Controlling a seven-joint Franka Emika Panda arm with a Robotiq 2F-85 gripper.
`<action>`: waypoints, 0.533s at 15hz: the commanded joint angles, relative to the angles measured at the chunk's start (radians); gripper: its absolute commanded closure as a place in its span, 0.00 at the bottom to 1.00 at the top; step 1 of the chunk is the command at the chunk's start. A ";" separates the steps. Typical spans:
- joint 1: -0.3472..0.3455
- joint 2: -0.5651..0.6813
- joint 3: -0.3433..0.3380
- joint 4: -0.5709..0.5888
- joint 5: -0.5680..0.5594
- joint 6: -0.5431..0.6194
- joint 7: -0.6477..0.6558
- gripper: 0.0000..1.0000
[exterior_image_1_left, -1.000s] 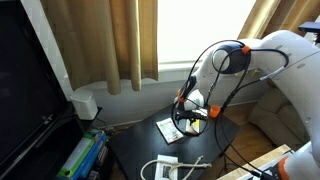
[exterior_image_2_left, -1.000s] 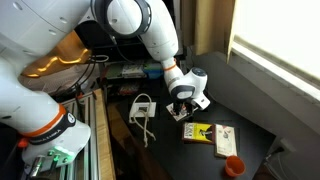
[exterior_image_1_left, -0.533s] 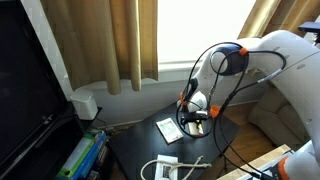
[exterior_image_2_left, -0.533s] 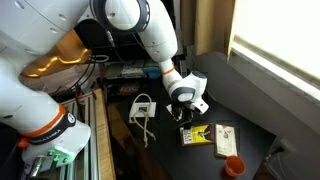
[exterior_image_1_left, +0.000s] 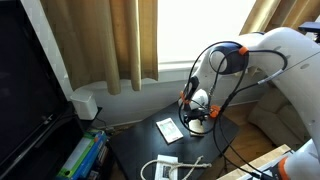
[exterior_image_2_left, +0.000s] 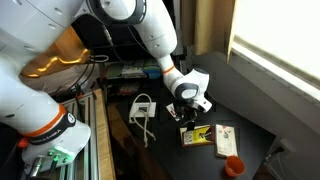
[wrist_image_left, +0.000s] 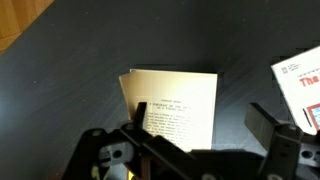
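Note:
My gripper goes on moving there, as the cream book's edge (wrist_image_left: 126, 92) away from the white book lies free and square across my fingers, and closes once they straddle that edge.
My gripper (wrist_image_left: 200, 135) is open and empty, and hovers just above a cream printed book (wrist_image_left: 175, 105) that lies flat on the dark table. The book lies below the two fingers and touches neither. A white book with red lettering (wrist_image_left: 300, 85) lies beside it. In an exterior view the gripper (exterior_image_2_left: 188, 116) stands over the cream book (exterior_image_2_left: 198, 134), with the white book (exterior_image_2_left: 224, 140) next to it. In an exterior view the gripper (exterior_image_1_left: 194, 120) partly hides the cream book; the white book (exterior_image_1_left: 168, 129) shows beside it.
A small orange cup (exterior_image_2_left: 233, 166) stands near the table edge past the books. A flat white item with a pale rope over it lies on the dark table (exterior_image_1_left: 135, 150); it shows in both exterior views (exterior_image_1_left: 170, 167). Curtains, a black screen (exterior_image_1_left: 25, 90) and a white box (exterior_image_1_left: 85, 103) surround it.
The gripper has moved a little higher and closer over the cream book. The books, the cup and the rope have not moved.

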 joint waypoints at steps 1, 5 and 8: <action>0.040 -0.029 -0.044 -0.024 -0.067 -0.065 0.029 0.00; 0.046 -0.019 -0.061 -0.008 -0.121 -0.122 0.023 0.00; 0.047 -0.025 -0.068 -0.007 -0.149 -0.139 0.026 0.00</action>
